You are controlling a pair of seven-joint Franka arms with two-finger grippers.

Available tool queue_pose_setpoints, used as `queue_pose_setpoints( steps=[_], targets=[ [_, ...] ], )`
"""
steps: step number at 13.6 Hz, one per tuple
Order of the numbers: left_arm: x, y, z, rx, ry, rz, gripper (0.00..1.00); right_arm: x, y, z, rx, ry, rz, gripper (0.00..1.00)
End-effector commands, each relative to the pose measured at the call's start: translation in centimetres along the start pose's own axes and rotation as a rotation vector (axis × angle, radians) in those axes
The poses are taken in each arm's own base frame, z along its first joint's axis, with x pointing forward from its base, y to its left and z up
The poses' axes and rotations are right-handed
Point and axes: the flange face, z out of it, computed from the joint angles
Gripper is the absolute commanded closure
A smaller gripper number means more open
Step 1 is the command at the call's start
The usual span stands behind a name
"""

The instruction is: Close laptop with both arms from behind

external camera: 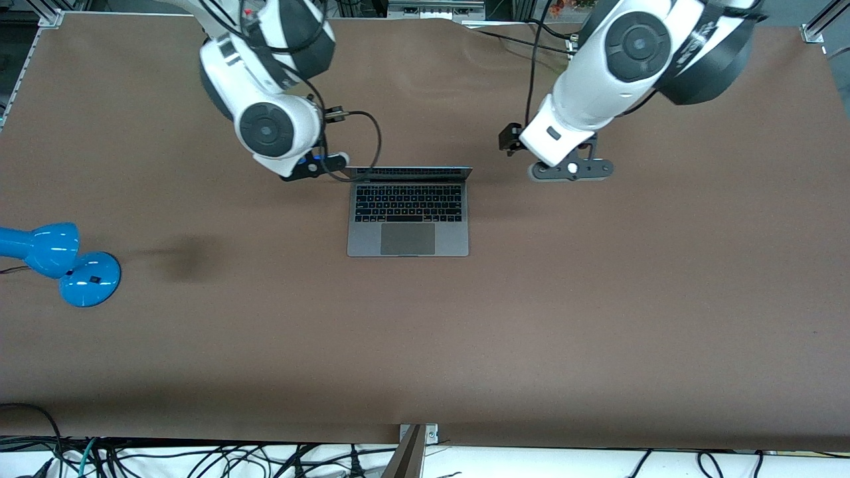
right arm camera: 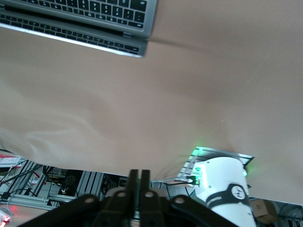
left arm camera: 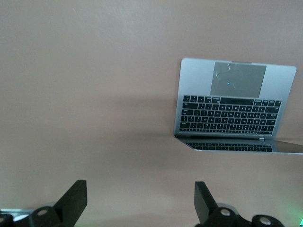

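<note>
The laptop's lid (external camera: 411,172) is well away from my open left gripper, so that gripper should close and move behind the lid's near corner (external camera: 467,171) before both grippers push the lid down.
The grey laptop (external camera: 408,219) lies open at the table's middle, its lid (external camera: 408,172) standing up at the edge farthest from the front camera. My right gripper (external camera: 322,163) is shut and empty, a clear gap away from the lid's corner toward the right arm's end. The right wrist view shows its closed fingers (right arm camera: 139,182) and the laptop (right arm camera: 85,19). My left gripper (external camera: 571,169) is open and empty, over bare table well apart from the laptop toward the left arm's end. The left wrist view shows its spread fingers (left arm camera: 73,201) and the laptop (left arm camera: 234,106).
A blue desk lamp (external camera: 63,262) sits near the table edge at the right arm's end. The brown table (external camera: 597,299) spreads around the laptop. The left arm's base, lit green (right arm camera: 222,184), shows in the right wrist view. Cables (external camera: 199,458) hang along the table's near edge.
</note>
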Motion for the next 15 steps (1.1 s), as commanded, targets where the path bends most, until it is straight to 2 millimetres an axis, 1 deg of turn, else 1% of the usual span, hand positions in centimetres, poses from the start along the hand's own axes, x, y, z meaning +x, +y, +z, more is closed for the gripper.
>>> queue_pose_setpoints(
  steps=[1,3,4,5,6,7,8,9,12,15],
  targets=[
    [-0.2,2.5,2.5,-0.011,-0.067,-0.044,0.01,1.6,-1.0,1.6,0.013,-0.017,0.028,1.00],
    [-0.7,4.3,4.9,-0.007,-0.129,-0.088,0.10,2.7,-1.7,2.6,0.047,-0.033,0.025,1.00],
    [-1.1,5.1,5.5,-0.020,-0.159,-0.101,0.20,3.2,-1.8,2.9,0.049,-0.028,0.021,1.00],
    [-1.0,5.6,6.4,-0.035,-0.196,-0.116,0.29,3.8,-1.8,3.1,0.049,-0.027,0.018,1.00],
    [-1.0,5.9,6.9,-0.037,-0.210,-0.123,0.46,4.5,-1.7,3.4,0.045,-0.024,0.024,1.00],
    [-1.7,6.7,7.4,-0.027,-0.217,-0.113,0.67,5.1,-1.7,3.7,0.044,-0.022,0.026,1.00],
    [-2.0,7.2,8.3,-0.020,-0.232,-0.104,0.87,5.8,-1.6,3.7,0.048,-0.016,0.029,1.00],
    [-1.9,7.5,9.0,-0.017,-0.244,-0.101,1.00,6.4,-1.6,3.8,0.049,-0.013,0.030,1.00],
    [-1.3,7.9,11.1,-0.018,-0.291,-0.106,1.00,8.2,-1.9,4.2,0.046,-0.013,0.020,1.00],
    [-0.3,8.6,12.9,-0.076,-0.336,-0.129,1.00,9.7,-1.9,3.5,0.054,0.014,0.022,1.00]
  ],
)
